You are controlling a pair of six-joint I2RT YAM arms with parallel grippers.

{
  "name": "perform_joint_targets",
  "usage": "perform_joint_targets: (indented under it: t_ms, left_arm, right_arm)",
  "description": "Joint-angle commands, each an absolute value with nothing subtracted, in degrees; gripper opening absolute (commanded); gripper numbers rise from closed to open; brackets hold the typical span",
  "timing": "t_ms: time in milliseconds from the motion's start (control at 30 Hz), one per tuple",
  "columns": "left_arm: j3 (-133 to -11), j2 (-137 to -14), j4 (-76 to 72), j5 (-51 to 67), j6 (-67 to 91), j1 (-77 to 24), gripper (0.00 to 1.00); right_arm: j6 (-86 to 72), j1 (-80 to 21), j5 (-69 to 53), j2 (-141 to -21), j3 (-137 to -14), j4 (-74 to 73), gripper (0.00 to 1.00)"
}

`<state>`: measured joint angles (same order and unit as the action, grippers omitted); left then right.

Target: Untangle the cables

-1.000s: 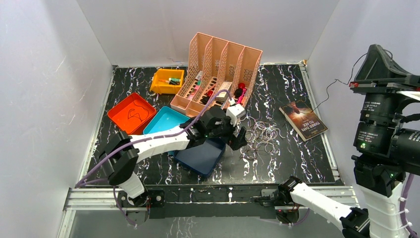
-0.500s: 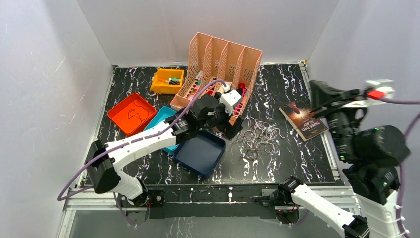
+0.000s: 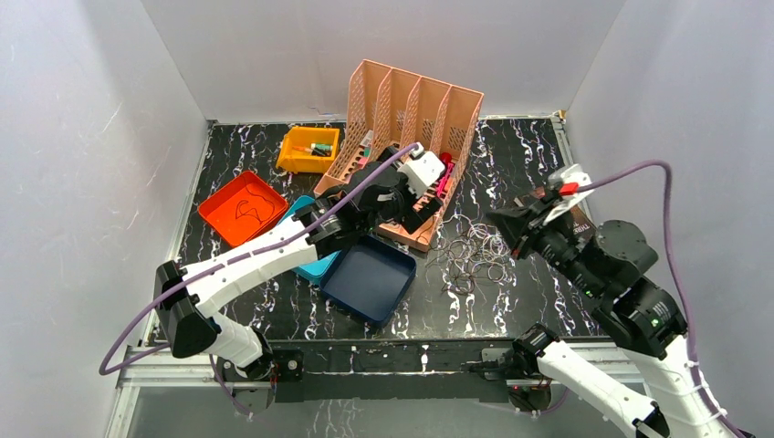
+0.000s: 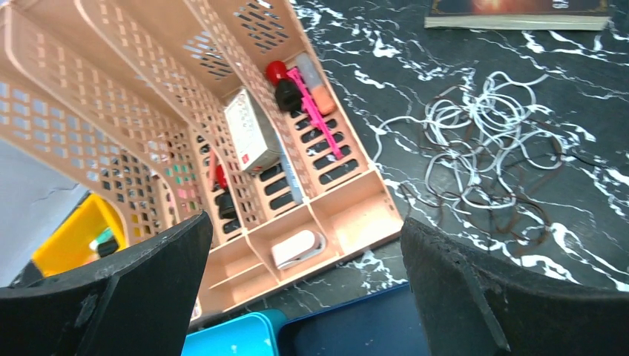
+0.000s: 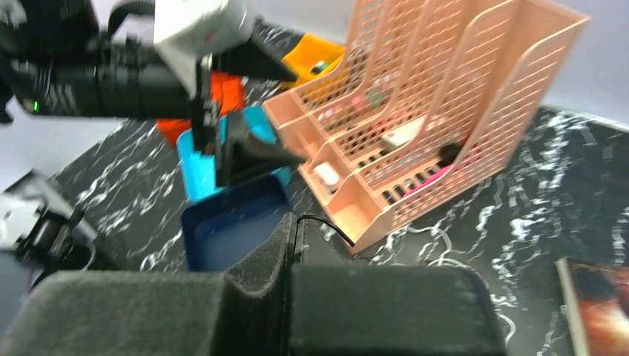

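The dark blue tray (image 3: 368,281) is empty, and my right gripper's shut fingers hold the black cable (image 5: 330,222). I should keep carrying the cable until it hangs over the tray.
The cables (image 3: 475,251) lie as a loose tangle of thin white and dark loops on the black marbled table, right of the pink organizer; the left wrist view shows the cables (image 4: 489,141) too. My left gripper (image 3: 415,212) hovers over the organizer's front corner, left of the tangle. It is open, and nothing lies between the fingers of the left gripper (image 4: 304,230). My right gripper (image 3: 504,222) hangs just right of the tangle, above the table. Its jaws are shut, and a thin black cable (image 5: 330,225) curls out of the tip of the right gripper (image 5: 293,222).
A pink file organizer (image 3: 411,109) holding small items stands at the back. A dark blue tray (image 3: 370,283), a light-blue tray (image 3: 301,219), an orange bin (image 3: 242,210) and a yellow bin (image 3: 308,149) sit to the left. A book (image 4: 519,11) lies on the right.
My right arm has swung down from high on the right to just beside the tangle. My left gripper has drawn back from the tangle toward the organizer, staying open.
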<state>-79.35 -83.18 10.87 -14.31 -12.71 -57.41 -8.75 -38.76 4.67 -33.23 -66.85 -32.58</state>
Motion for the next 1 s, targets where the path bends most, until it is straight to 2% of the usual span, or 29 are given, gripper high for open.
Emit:
perform_joint_targets:
  t_ms: [0,200,567,967]
  left_arm:
    - [-82.54,-80.71,11.54,-21.71,-15.0,-57.4,0.98]
    - [-83.81,-80.95,10.77,-27.68,-17.16,-57.39,0.98]
    - [-87.83,-81.55,13.1,-28.44,-18.71,-57.38,0.98]
    - [-88.12,-77.89,14.76,-38.53,-19.91,-57.35,0.98]
  right_arm:
    - [-10.65,-39.03,-8.63,-33.75,-63.01,-31.98,0.02]
    - [-15.41,-39.02,-15.83,-32.66,-52.85,-18.69,0.02]
    - [-20.22,-39.03,-23.69,-37.31,-41.66,10.58,0.02]
    - [-25.5,-39.37,-30.9,-42.33,-42.58,16.08,0.01]
